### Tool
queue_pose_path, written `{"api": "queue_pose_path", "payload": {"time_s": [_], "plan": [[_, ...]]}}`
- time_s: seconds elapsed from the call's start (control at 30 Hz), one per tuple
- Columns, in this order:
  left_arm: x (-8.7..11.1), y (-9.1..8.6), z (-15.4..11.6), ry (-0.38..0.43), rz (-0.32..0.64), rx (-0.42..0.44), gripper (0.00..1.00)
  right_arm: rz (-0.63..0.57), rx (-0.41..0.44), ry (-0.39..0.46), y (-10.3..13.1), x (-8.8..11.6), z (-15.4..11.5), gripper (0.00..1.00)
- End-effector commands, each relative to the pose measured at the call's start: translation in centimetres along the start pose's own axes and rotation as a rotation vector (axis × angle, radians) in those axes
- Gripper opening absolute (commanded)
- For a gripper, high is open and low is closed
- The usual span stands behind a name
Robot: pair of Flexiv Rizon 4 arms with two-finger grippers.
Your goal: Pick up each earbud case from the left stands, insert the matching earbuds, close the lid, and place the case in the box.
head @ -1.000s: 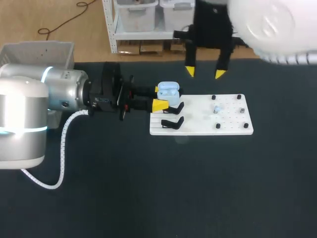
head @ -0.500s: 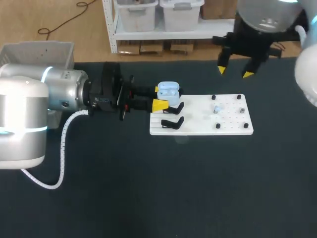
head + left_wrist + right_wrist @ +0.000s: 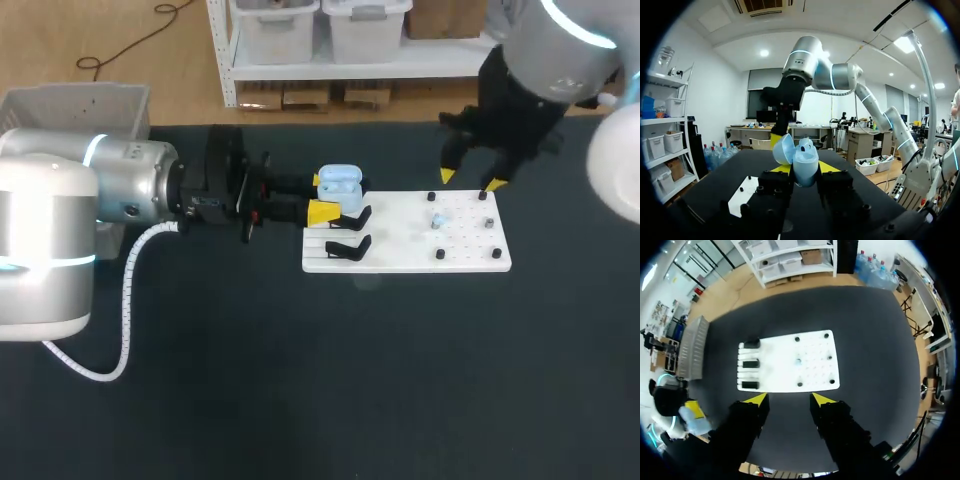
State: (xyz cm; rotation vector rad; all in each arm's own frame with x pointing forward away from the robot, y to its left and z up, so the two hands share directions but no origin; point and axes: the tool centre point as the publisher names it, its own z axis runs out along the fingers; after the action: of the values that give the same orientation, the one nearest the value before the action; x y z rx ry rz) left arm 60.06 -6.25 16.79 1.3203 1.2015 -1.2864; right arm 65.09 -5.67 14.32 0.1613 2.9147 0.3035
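The pale blue earbud (image 3: 437, 221) takes up a gap beside the middle peg (image 3: 489, 223), so I should expect another peg to be hidden under the earbud when I pick it up.
My left gripper (image 3: 320, 196) is shut on a light blue earbud case (image 3: 338, 182) with its lid open, at the far left corner of the white board (image 3: 470, 255). In the left wrist view the case (image 3: 804, 162) stands between the yellow fingertips (image 3: 827, 166). Black stands (image 3: 348, 232) line the board's left edge. A small earbud (image 3: 438, 220) lies among the board's pegs. My right gripper (image 3: 468, 180) hangs open above the board's far right part. From the right wrist view the board (image 3: 815, 350), its stands (image 3: 751, 363) and the earbud (image 3: 798, 361) lie ahead of the open right gripper (image 3: 790, 399).
A grey box (image 3: 75, 105) stands at the table's far left corner, also seen as the grey box (image 3: 692, 347) beyond the board's stand side. Black pegs (image 3: 440, 255) stick up from the board. Dark tabletop (image 3: 350, 380) stretches in front of the board.
My right arm has swung from the table's back edge to the right and come down over the board's far right part. The left arm and the case have stayed put.
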Motion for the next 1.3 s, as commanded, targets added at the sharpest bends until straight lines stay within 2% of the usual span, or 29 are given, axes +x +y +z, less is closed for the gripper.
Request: {"api": "queue_pose_path", "payload": {"time_s": [0.03, 0.5, 1.3], "plan": [[0.0, 0.0, 0.0, 0.0, 0.001, 0.0, 0.0, 0.001, 0.066, 0.048, 0.8, -0.6, 2.5, 0.52], [0.0, 0.0, 0.0, 0.0, 0.001, 0.0, 0.0, 0.028, 0.101, 0.083, -0.1, 0.0, 7.1, 0.49], [0.0, 0.0, 0.0, 0.0, 0.001, 0.0, 0.0, -0.005, 0.112, 0.083, -1.7, -3.1, 12.3, 0.49]]}}
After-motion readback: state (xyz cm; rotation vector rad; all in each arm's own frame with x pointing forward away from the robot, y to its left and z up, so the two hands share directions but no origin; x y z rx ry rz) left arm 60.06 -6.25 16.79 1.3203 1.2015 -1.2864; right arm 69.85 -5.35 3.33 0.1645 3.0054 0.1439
